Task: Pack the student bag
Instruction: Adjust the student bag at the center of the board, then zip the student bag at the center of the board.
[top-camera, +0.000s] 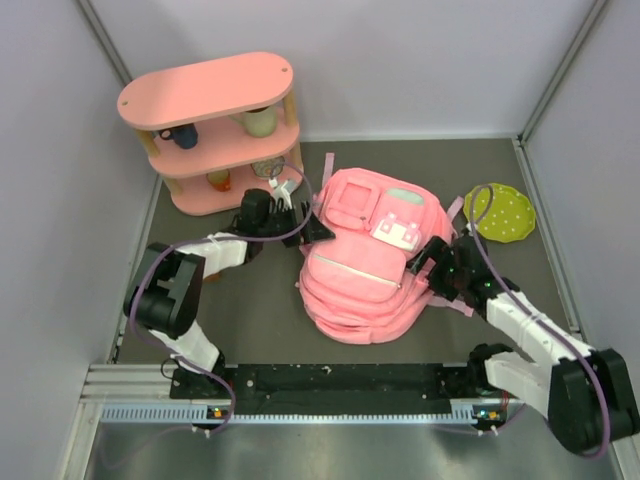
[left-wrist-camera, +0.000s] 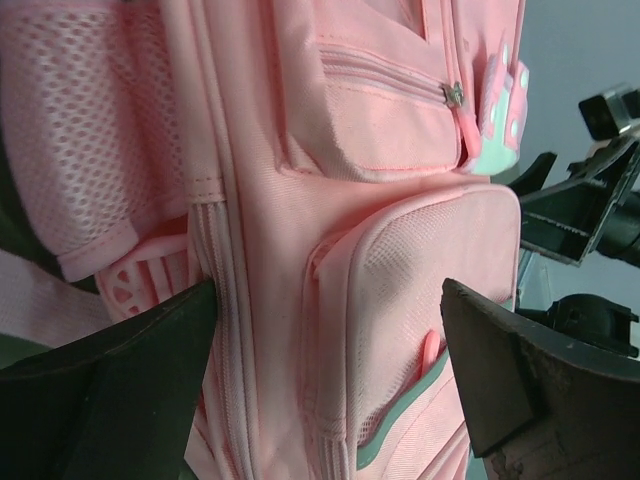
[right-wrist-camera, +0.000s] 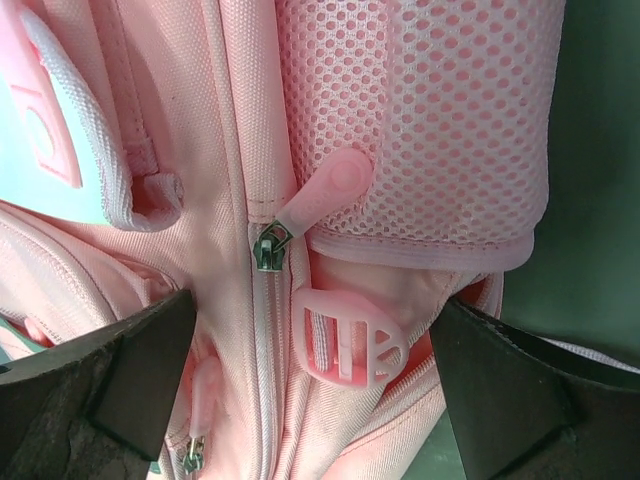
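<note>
The side zipper (left-wrist-camera: 222, 235) by my left gripper is across the bag from my right gripper. So next I rotate the bag until that zipper faces the front edge.
The pink student bag (top-camera: 362, 262) lies flat in the middle of the table, front pockets and white-and-pink patch (top-camera: 397, 232) facing up. My left gripper (top-camera: 312, 228) is open at the bag's upper left side; in the left wrist view its jaws straddle the bag's side seam and a front pocket (left-wrist-camera: 400, 330) without closing on it. My right gripper (top-camera: 428, 262) is open at the bag's right side; in the right wrist view its jaws stand wide on either side of a zipper pull (right-wrist-camera: 322, 195), a pink strap buckle (right-wrist-camera: 352, 335) and a mesh side pocket (right-wrist-camera: 420, 120).
A pink oval three-tier shelf (top-camera: 212, 130) stands at the back left with cups and small items on its tiers. A green dotted plate (top-camera: 499, 212) lies at the back right. Grey walls enclose the table on three sides.
</note>
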